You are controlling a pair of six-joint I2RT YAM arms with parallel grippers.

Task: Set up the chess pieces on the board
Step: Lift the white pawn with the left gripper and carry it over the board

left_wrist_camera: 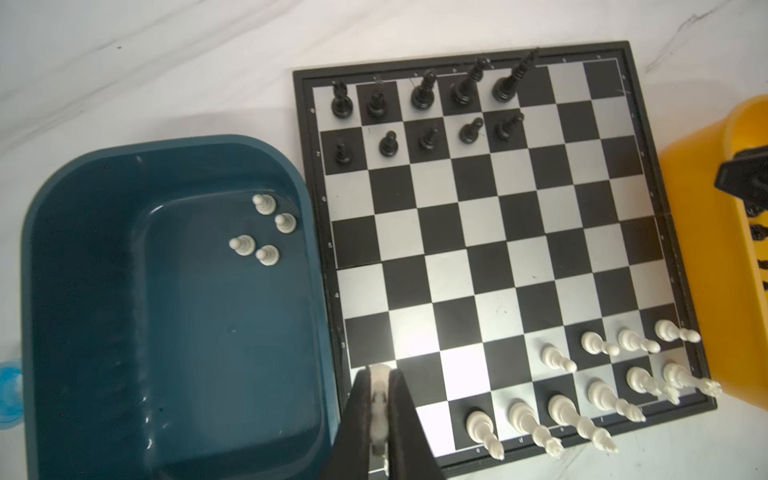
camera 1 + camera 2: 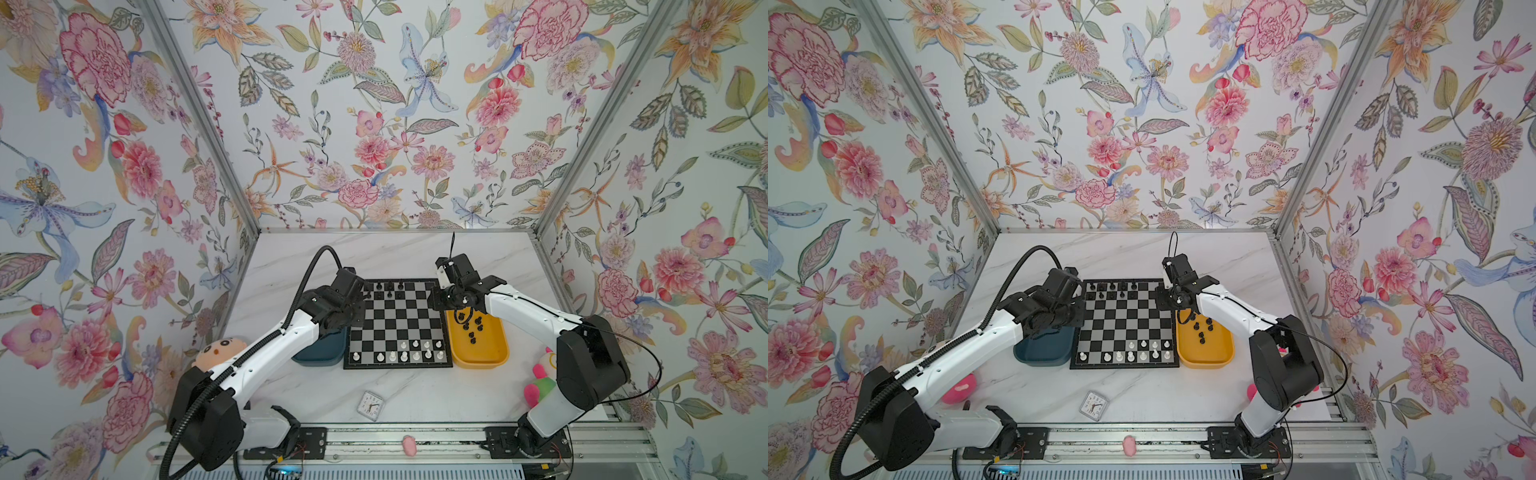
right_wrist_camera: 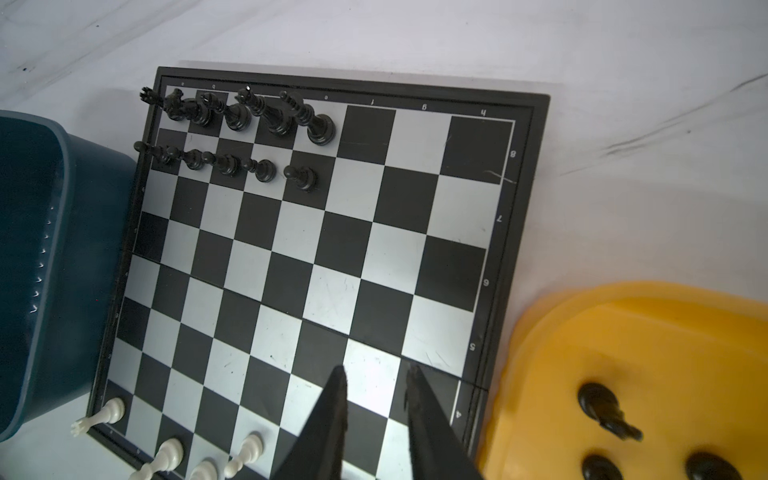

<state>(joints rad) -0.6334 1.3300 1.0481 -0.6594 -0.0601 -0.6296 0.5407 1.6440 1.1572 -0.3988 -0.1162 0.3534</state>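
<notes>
The white piece [image 1: 380, 374] hangs base-down and the square [image 2: 368, 357] between the rook and the bishop is empty, so my left gripper should keep moving it there until it stands.
The board [image 2: 395, 322] [image 2: 1125, 322] lies mid-table. Several black chess pieces [image 2: 384, 287] [image 3: 249, 137] fill the left part of its two far rows. Several white chess pieces [image 2: 405, 355] [image 1: 582, 395] stand in its two near rows. My left gripper [image 1: 380, 374] is shut on a white piece [image 1: 379, 399]; in the left wrist view it hangs over the board's left edge near the white rows. My right gripper [image 3: 376, 370] is open and empty above the board's right side, beside the yellow tray. The arms' wrists hide both grippers' fingers in both top views.
A dark teal tray [image 2: 320, 357] [image 1: 83, 291] left of the board holds several white pawns [image 1: 266, 228]. A yellow tray [image 2: 486, 353] [image 3: 623, 332] to its right holds black pieces [image 2: 471, 328]. A small clock [image 2: 370, 405] and plush toys [image 2: 216, 351] [image 2: 540, 382] lie nearer the front.
</notes>
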